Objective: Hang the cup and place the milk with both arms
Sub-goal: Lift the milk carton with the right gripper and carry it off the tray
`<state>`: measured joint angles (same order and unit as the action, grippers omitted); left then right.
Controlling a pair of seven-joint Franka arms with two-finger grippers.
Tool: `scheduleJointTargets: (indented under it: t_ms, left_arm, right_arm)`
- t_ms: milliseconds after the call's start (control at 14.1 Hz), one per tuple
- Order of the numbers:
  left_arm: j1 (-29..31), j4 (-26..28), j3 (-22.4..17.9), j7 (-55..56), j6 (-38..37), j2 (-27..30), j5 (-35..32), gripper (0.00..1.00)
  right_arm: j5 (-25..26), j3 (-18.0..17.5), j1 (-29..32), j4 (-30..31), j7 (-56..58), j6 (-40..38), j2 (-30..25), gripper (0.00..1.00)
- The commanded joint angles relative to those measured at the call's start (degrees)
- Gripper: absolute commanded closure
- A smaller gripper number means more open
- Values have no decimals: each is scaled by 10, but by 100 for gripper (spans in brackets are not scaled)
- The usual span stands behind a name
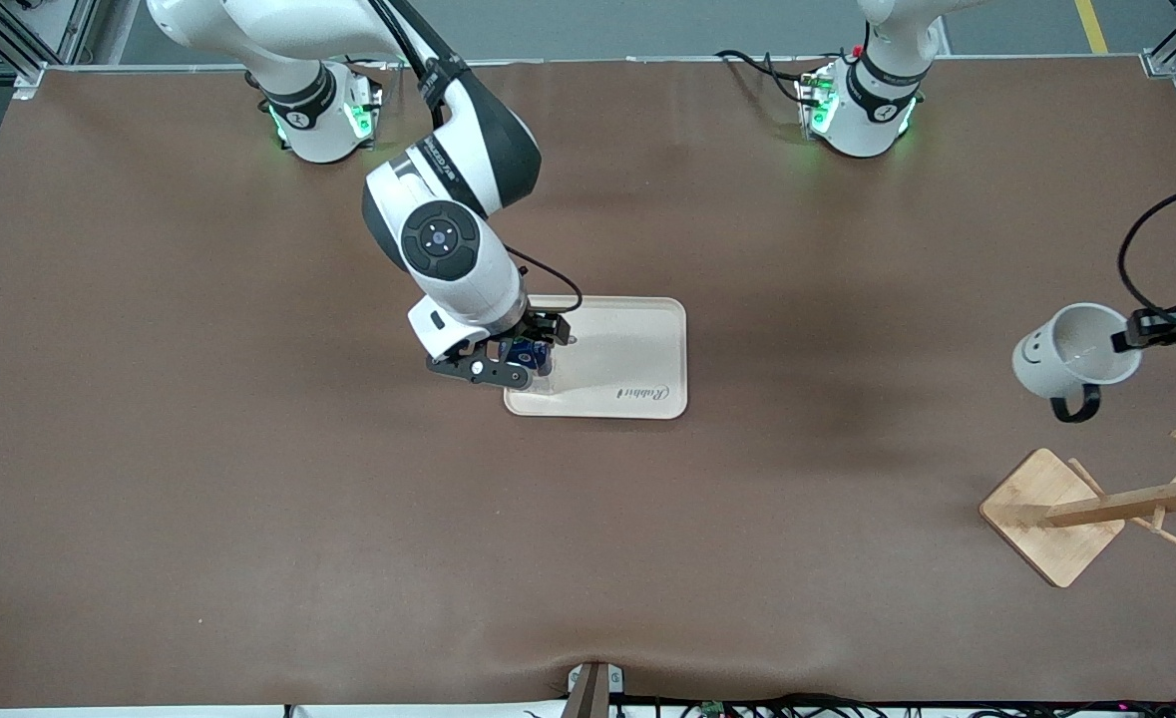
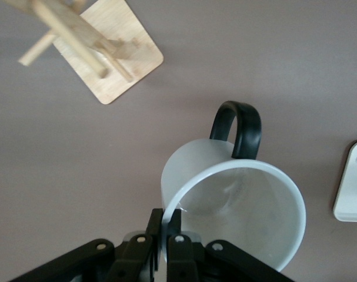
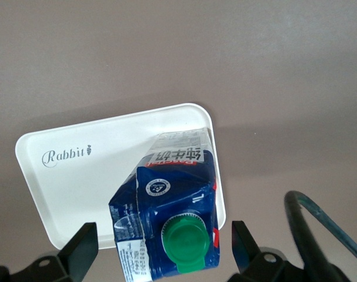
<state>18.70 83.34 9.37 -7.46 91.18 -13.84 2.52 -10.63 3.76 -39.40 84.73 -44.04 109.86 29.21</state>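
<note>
The white tray has rabbit lettering [image 1: 643, 393] at its open end. I should expect a hidden animal drawing at its covered end when I pick up the milk [image 3: 169, 211].
The milk [image 3: 166, 205], a dark blue carton with a green cap, stands on the white tray [image 3: 78, 176] at its end toward the right arm [image 1: 528, 354]. My right gripper [image 3: 163, 235] is open, a finger on each side of the carton with gaps showing; it is low over the tray [image 1: 523, 364]. The cup [image 1: 1066, 354], white with a black handle and smiley face, hangs tilted in the air. My left gripper [image 2: 165, 226] is shut on the cup's [image 2: 237, 205] rim, over the table near the wooden rack [image 1: 1096, 504].
The wooden rack [image 2: 90, 47] with pegs and a square base stands toward the left arm's end of the table, nearer the front camera than the cup. The tray [image 1: 637, 349] lies mid-table. A black cable loops above the left gripper.
</note>
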Motion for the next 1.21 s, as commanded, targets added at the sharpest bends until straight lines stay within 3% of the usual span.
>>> scheduleJointTargets:
  t_ms: [0, 284, 355, 568, 639, 923, 1135]
  left_arm:
    - [17, -12, 3, -43, -2, -10, 14, 100]
    - [43, -57, 3, -56, 1, -46, 41, 100]
    - [45, -62, 3, -56, 4, -49, 44, 100]
    - [56, -65, 3, -57, 36, -61, 44, 100]
    - [56, -66, 3, -56, 47, -63, 44, 100]
    - [69, -65, 3, -56, 61, -66, 51, 100]
    - [77, -65, 3, -57, 60, -66, 55, 100]
  right_arm:
    - [0, 4, -10, 2, -5, 9, 8, 0]
    - [0, 4, -16, 32, -5, 48, 8, 0]
    - [0, 3, -16, 37, -4, 53, 8, 13]
    - [-3, 3, -12, 33, -4, 47, 7, 86]
    - [-5, 3, -9, 32, -3, 44, 5, 99]
    - [-14, 3, 0, -30, 5, -46, -8, 99]
    - [-15, 4, 50, -62, 52, -118, -12, 98]
